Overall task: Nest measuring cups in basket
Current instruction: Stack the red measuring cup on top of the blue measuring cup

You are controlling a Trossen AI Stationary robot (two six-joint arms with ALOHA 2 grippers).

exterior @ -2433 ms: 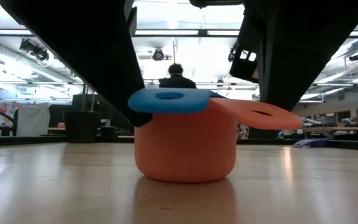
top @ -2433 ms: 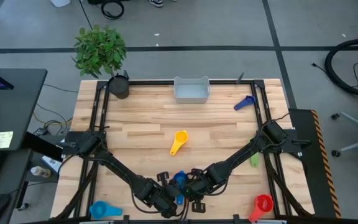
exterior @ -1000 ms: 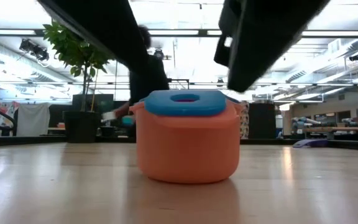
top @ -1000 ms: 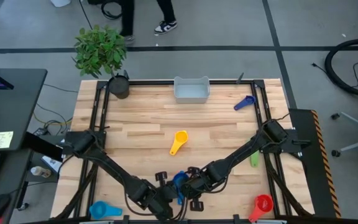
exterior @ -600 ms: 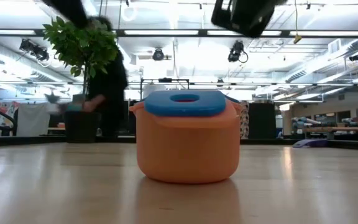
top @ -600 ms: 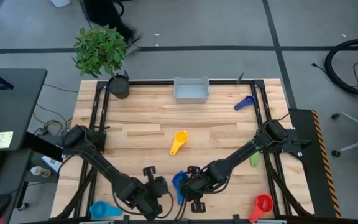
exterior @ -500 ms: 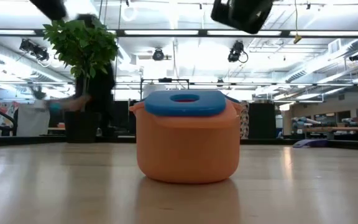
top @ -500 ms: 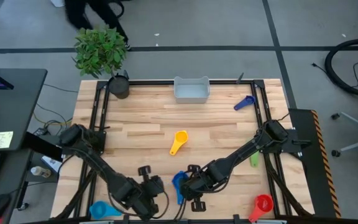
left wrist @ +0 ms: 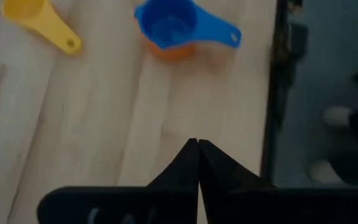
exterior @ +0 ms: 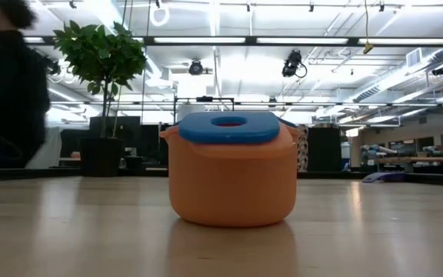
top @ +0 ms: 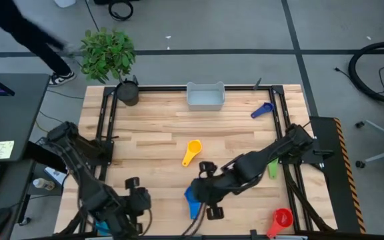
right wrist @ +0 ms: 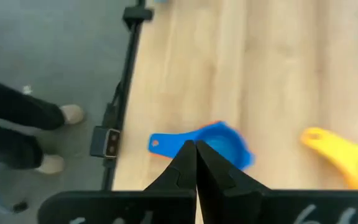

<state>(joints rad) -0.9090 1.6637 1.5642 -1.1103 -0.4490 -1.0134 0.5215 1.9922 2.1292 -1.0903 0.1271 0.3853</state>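
The blue cup [exterior: 228,129] is nested in the orange one, so my right gripper should go toward the red cup [top: 283,218] next until its open fingers are above the red cup.
A blue measuring cup [top: 192,199] sits nested inside an orange one [exterior: 233,181] near the table's front edge. The blue handle [exterior: 229,127] lies over the orange rim. My right gripper [top: 197,189] hangs shut just above and beside this pair. My left gripper [top: 144,200] is shut too, raised over the table's near left, well apart from the cups. A yellow cup [top: 191,153] lies at mid-table, a dark blue one [top: 262,110] far right, a red one [top: 281,219] near right. The pale basket [top: 205,96] stands at the far edge.
A green cup [top: 273,171] peeks out beside the right arm. A dark plant pot [top: 127,93] with a leafy plant stands at the far left corner. Black frame rails run along the table's edges. A person [top: 25,30] walks on the floor beyond the far left.
Both grippers have risen away from the nested blue and orange cups, which stay in place on the table. My left gripper has also swung toward the table's left edge. A person has walked leftward behind the table.
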